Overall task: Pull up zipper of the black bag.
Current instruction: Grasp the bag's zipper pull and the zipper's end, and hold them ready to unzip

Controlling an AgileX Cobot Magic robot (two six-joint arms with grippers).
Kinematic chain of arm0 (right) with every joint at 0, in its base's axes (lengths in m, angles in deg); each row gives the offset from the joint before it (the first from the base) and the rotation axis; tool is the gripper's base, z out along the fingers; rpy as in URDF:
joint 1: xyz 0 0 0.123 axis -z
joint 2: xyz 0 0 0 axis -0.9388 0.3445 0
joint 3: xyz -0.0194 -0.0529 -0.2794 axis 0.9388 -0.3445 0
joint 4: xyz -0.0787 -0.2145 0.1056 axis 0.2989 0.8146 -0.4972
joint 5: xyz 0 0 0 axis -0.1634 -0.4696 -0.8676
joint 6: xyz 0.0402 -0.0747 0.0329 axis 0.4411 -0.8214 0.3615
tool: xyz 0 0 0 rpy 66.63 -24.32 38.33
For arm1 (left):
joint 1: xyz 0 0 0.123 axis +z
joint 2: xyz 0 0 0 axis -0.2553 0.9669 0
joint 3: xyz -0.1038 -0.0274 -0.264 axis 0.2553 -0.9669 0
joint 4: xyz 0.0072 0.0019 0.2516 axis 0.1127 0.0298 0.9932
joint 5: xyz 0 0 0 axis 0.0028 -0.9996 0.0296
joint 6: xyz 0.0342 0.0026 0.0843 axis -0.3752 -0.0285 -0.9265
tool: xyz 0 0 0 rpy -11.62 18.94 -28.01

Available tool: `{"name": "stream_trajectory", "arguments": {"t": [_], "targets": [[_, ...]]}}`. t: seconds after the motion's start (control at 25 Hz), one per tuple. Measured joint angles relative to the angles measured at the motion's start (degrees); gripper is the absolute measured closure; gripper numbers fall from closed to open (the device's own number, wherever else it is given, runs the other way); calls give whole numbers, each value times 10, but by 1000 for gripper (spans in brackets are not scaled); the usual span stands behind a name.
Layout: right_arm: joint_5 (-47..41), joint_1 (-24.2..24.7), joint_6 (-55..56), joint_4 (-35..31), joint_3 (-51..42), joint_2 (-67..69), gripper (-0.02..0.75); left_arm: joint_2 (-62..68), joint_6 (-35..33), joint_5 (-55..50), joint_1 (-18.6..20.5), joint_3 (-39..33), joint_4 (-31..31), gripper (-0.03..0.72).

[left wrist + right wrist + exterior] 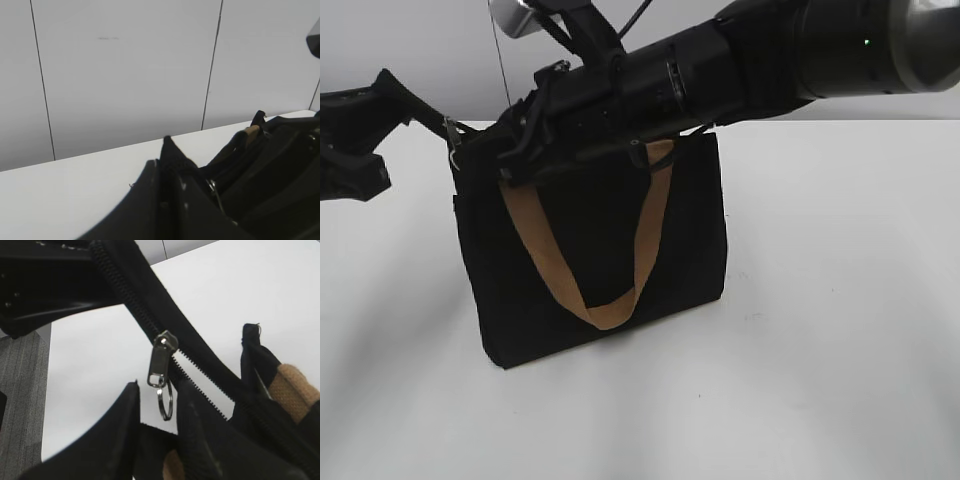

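My gripper will pull, and the zipper point(162, 357) will then run nearly to the bag's far corner and close the bag's opening, because the zipper's teeth stand apart point(205, 384) ahead of its slider.
The black bag point(600, 250) stands upright on the white table, a tan handle point(605, 300) hanging down its front. My left gripper point(428, 117) is shut on the loose end of the bag's zipper strip, as the left wrist view point(167, 165) shows. My right gripper point(515, 150) hovers over the bag's top edge near that corner. In the right wrist view it is open point(160, 392). The zipper point(163, 357), a silver slider on the black track, hangs its ring pull point(166, 399) between the two fingertips, untouched. The teeth stand apart below the slider.
The white table point(840, 300) spreads round the bag. A grey panelled wall point(125, 75) stands behind it. The second tan handle point(292, 387) lies inside the bag's mouth. The right arm's thick body point(770, 50) spans the upper right.
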Motion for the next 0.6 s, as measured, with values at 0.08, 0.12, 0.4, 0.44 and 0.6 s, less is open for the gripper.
{"name": "stream_trajectory", "arguments": {"t": [0.08,0.12,0.4,0.44,0.6], "targets": [[1,0,0,1,0,1,545,0,0,0,0,0,0,667],[1,0,0,3,0,2,552,0,0,0,0,0,0,667],[7,0,0,9,0,7,569,0,0,0,0,0,0,667],[9,0,0,9,0,7,578,0,0,0,0,0,0,667],[17,0,0,9,0,7,723,0,0,0,0,0,0,667]]}}
